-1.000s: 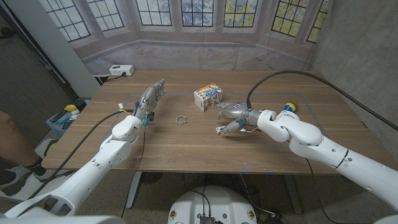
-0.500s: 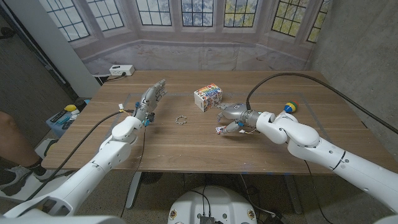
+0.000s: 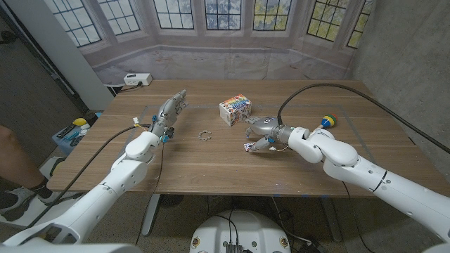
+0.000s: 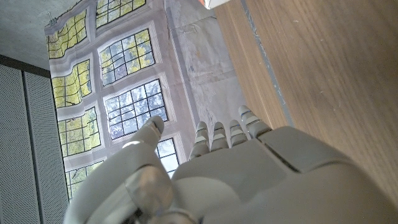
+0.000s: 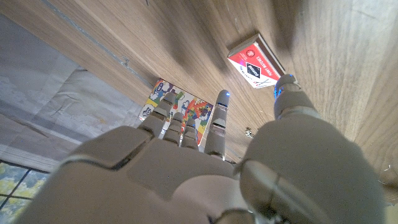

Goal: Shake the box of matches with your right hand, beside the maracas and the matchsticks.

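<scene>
The short end (image 5: 243, 43) is sitting flush with the printed sleeve, so I expect the matchbox (image 5: 256, 63) to stay shut and keep its drawer in when I shake it.
The matchbox (image 3: 249, 147) is small, red and white, and lies on the wooden table (image 3: 211, 165). My right hand (image 3: 263, 130) hovers just over it with its fingers spread and nothing in them. In the right wrist view the thumb tip (image 5: 285, 84) sits close beside the matchbox (image 5: 255, 64); I cannot tell whether they touch. A maraca (image 3: 328, 120) with a yellow, blue and red head lies to the right, behind my right forearm. A small, pale, notched ring lies at mid-table. My left hand (image 3: 171, 111) stands far left, fingers straight, holding nothing.
A colourful printed carton (image 3: 235, 108) stands just behind my right hand, also seen past the fingers as the carton (image 5: 177, 107). A white power strip (image 3: 136, 79) lies at the table's back left corner. A person's knee (image 3: 10, 151) shows at the left edge.
My right forearm has shifted slightly left, so more of the maraca shows. The right hand stays over the matchbox, and the left arm is still.
</scene>
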